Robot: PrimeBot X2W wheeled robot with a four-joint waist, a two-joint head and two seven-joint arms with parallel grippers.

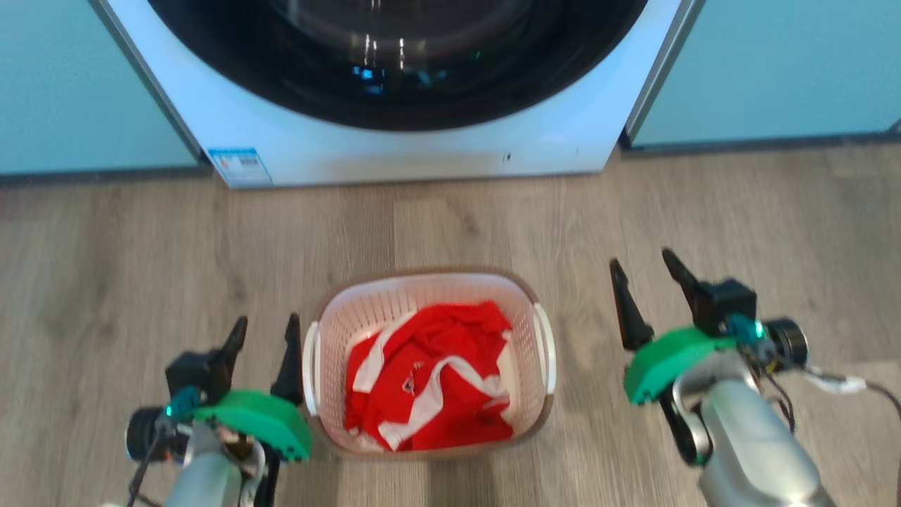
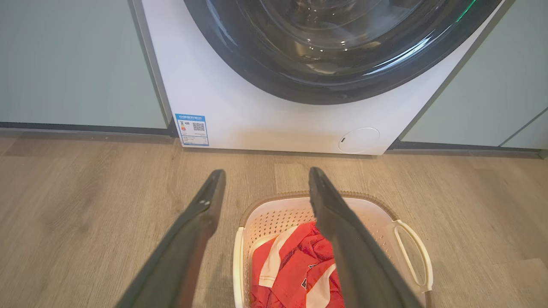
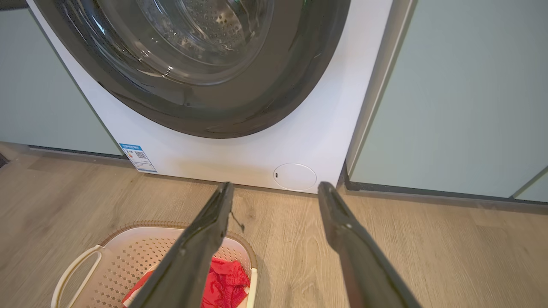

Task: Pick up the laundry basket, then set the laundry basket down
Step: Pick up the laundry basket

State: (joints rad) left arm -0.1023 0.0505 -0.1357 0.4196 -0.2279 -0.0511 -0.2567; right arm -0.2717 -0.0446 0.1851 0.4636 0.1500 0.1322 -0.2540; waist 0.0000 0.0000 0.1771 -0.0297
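Note:
The red and white garment (image 1: pixel 431 379) lies well below the brown rim (image 1: pixel 426 272), so I expect the garment to ride along and keep its folds when I carry the basket.
The laundry basket (image 1: pixel 521 317) is cream-white with perforated walls, a brown rim and white side handles, and it rests on the wooden floor before the washer, holding a red and white garment (image 1: pixel 429 377). My left gripper (image 1: pixel 264 327) stands open just beside the basket's left handle, with nothing between its fingers. My right gripper (image 1: pixel 644 271) is open too, a short way off the basket's right side. The left wrist view has the basket (image 2: pixel 278 214) below the open fingers of the left gripper (image 2: pixel 265 175). In the right wrist view the basket (image 3: pixel 128 248) lies at the lower left, beside the right gripper (image 3: pixel 274 188).
A white front-loading washer (image 1: pixel 422 151) with a dark round door stands straight ahead, between pale green cabinet fronts (image 1: pixel 774 70). Wood-look floor (image 1: pixel 141 267) spreads to either side of the basket.

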